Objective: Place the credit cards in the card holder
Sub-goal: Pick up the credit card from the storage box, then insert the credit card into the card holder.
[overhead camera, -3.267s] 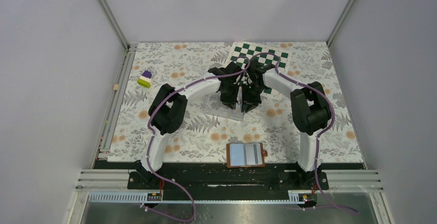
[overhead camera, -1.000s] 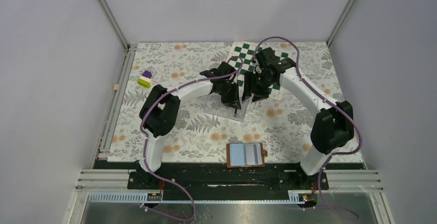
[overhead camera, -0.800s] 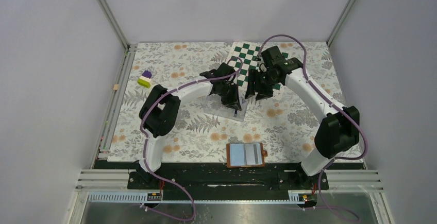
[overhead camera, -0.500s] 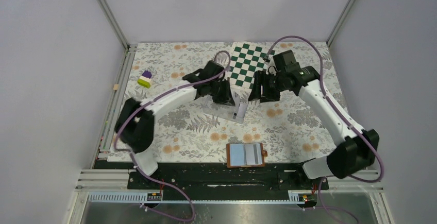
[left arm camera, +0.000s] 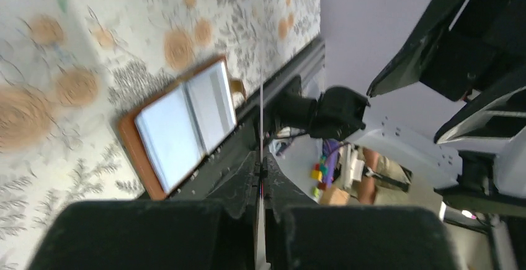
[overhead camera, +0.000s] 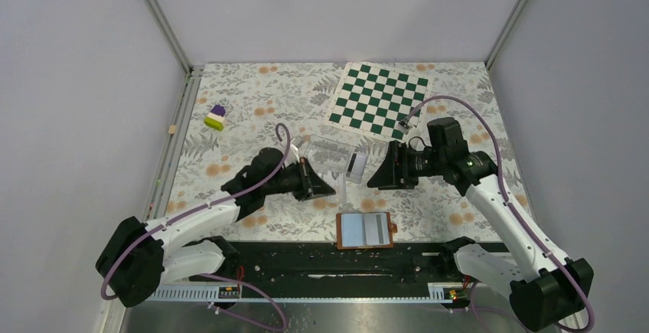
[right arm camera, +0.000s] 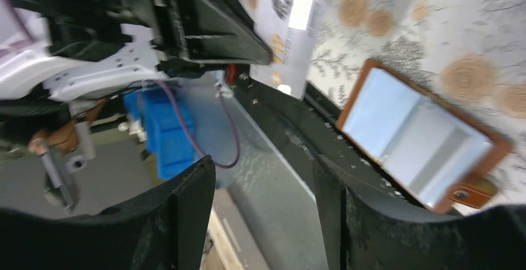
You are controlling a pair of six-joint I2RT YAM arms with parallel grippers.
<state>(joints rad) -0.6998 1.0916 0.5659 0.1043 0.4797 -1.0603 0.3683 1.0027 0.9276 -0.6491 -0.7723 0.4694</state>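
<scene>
The card holder is loose, and the robot has the credit card in the left gripper (right arm camera: 291, 37). Next, the right gripper takes the card to free the left gripper to steady the holder (overhead camera: 339, 232).
The card holder (overhead camera: 366, 230) lies open near the table's front edge, brown with pale inner pockets; it also shows in the left wrist view (left arm camera: 180, 130) and in the right wrist view (right arm camera: 422, 139). My left gripper (overhead camera: 331, 190) hovers just left of and above it, shut on a whitish credit card (left arm camera: 261, 121) seen edge-on; the right wrist view shows that card's face (right arm camera: 288, 37). Another credit card (overhead camera: 354, 166) with a black stripe rests at the clear plastic case (overhead camera: 331, 151). My right gripper (overhead camera: 379, 176) stands open and empty, to the right of the held card (right arm camera: 263, 171).
A green and white chessboard sheet (overhead camera: 380, 106) lies at the back right. A small purple, white and green block (overhead camera: 216, 117) sits at the back left. The black base rail (overhead camera: 306, 256) runs just in front of the card holder's near side.
The left gripper has shut on a card at the clear case and carried it toward the front edge. The right gripper has drawn away from the case to the right and opened wider.
</scene>
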